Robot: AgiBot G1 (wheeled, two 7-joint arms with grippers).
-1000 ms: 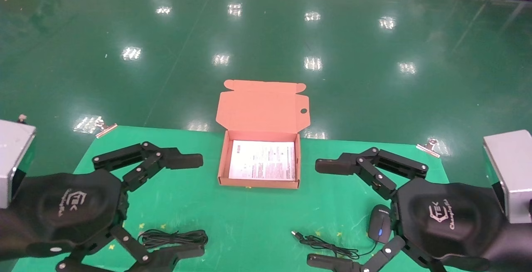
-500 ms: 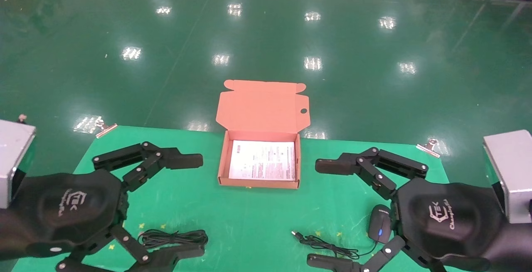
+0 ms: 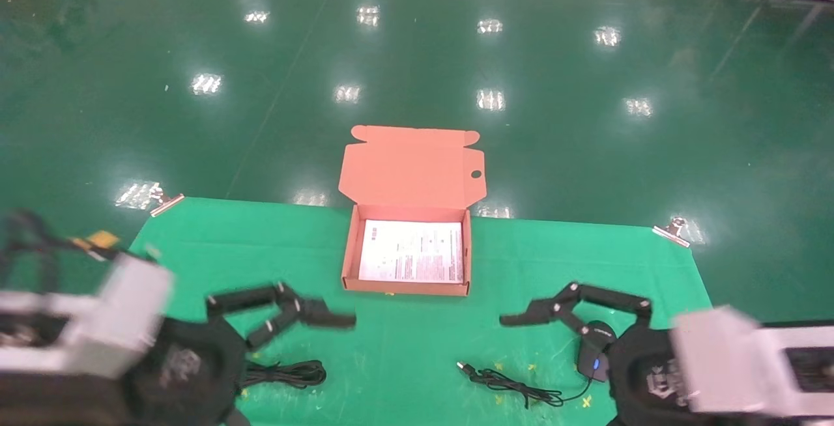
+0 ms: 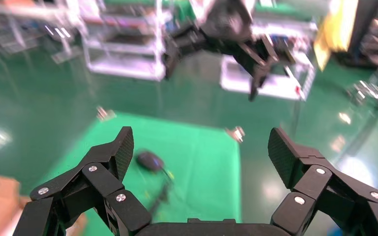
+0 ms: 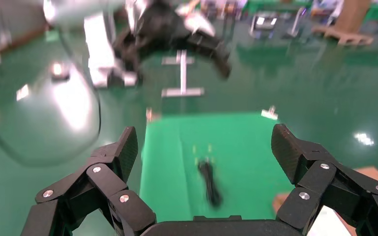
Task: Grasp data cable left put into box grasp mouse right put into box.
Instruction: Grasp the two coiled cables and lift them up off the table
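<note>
I expect the whole bundle to rise as one and hold its shape when I lift the data cable (image 3: 283, 374), because its loops (image 3: 311, 374) lie gathered close.
The box (image 3: 349, 250) stands open at the far middle of the green mat, its lid (image 3: 412, 165) up and a white printed sheet inside. The data cable (image 3: 287, 374) lies looped near the front left, also seen in the right wrist view (image 5: 210, 182). The mouse (image 3: 594, 351) sits front right with its cord (image 3: 508, 383) trailing left; the left wrist view shows it too (image 4: 150, 160). My left gripper (image 3: 329, 367) hangs open high above the cable, nothing between its fingers (image 4: 202, 152). My right gripper (image 3: 515, 374) is open over the mouse's cord, left of the mouse (image 5: 206, 147).
The green mat (image 3: 417, 328) is clipped at its far corners (image 3: 166, 201) (image 3: 671, 229), with glossy green floor beyond. Small yellow marks dot the mat near the cable and the cord. Both arm bodies fill the front corners.
Both arms have swung quickly: the grippers dropped toward the mat's front and moved slightly inward. Both stay open. Cable, mouse and box have not moved.
</note>
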